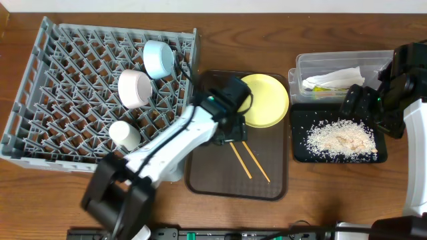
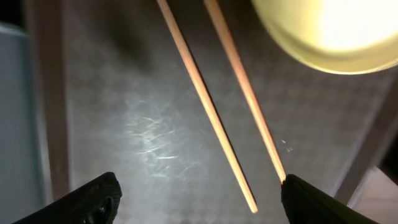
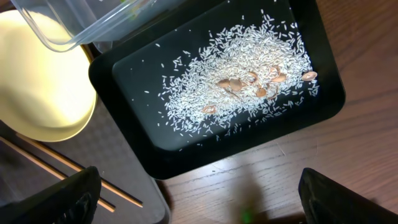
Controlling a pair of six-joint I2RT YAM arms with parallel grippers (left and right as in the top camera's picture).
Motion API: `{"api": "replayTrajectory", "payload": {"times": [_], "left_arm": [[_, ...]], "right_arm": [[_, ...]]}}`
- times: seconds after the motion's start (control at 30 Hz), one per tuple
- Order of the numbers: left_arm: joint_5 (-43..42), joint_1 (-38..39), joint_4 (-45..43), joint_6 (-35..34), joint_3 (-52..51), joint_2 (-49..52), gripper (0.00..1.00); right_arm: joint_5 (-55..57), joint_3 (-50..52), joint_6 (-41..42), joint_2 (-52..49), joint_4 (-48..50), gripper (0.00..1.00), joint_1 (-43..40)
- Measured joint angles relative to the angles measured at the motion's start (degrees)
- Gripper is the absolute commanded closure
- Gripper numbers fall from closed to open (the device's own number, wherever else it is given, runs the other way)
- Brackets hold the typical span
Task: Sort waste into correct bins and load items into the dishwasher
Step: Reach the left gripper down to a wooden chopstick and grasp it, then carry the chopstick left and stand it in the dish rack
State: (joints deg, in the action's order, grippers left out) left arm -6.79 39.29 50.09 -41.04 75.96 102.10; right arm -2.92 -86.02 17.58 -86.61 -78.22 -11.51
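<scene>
My left gripper goes on going down before its fingers close around the chopstick nearer the rack (image 2: 200,92), because a clear gap (image 2: 224,93) separates it from the other chopstick.
The grey dish rack (image 1: 73,67) holds the light blue bowl (image 1: 159,59), the white bowl (image 1: 135,89) and the white cup (image 1: 124,134). The yellow plate (image 1: 267,100) and two chopsticks (image 1: 250,160) lie on the brown tray. My left gripper (image 1: 230,132) is open and empty just above the chopsticks (image 2: 208,112), with the plate (image 2: 329,34) beyond. The clear tub (image 1: 303,67) holds the napkin (image 1: 337,79). The black tray (image 1: 297,143) holds the rice scraps (image 1: 340,139). My right gripper (image 1: 357,101) is open and empty above the black tray (image 3: 124,124) and rice (image 3: 230,87).
The brown serving tray (image 1: 220,183) lies between the rack and the bins; its surface fills the left wrist view (image 2: 149,143). The right wrist view also shows the plate (image 3: 43,81), the tub's corner (image 3: 81,18), the chopstick ends (image 3: 62,168) and bare wooden table (image 3: 249,180).
</scene>
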Motion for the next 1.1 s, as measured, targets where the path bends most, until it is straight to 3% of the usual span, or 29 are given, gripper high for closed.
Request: {"api": "replayTrajectory", "payload": {"times": [0.47, 0.5, 0.67, 0.83, 0.97, 1.1], "left_arm": [[0.15, 1.05, -2.27, -7.87, -0.35, 12.24, 0.15], [-0.11, 1.05, -2.4, -8.09, -0.31, 12.81, 0.18], [-0.35, 1.05, -2.8, -8.31, -0.13, 12.9, 0.49], [-0.35, 1.05, -2.78, -8.66, -0.13, 12.92, 0.58], [-0.35, 1.05, -2.75, -8.5, -0.13, 12.92, 0.74], [-0.31, 1.05, -2.69, -8.79, -0.13, 12.92, 0.84]], "right_arm": [[0.0, 0.0, -0.22, 0.0, -0.17, 0.01, 0.0], [0.0, 0.0, -0.22, 0.0, -0.17, 0.01, 0.0], [0.0, 0.0, -0.22, 0.0, -0.2, 0.01, 0.0], [0.0, -0.02, -0.24, 0.0, -0.2, 0.01, 0.0], [0.0, -0.02, -0.22, 0.0, -0.17, 0.01, 0.0], [0.0, -0.02, -0.24, 0.0, -0.2, 0.01, 0.0]]}}
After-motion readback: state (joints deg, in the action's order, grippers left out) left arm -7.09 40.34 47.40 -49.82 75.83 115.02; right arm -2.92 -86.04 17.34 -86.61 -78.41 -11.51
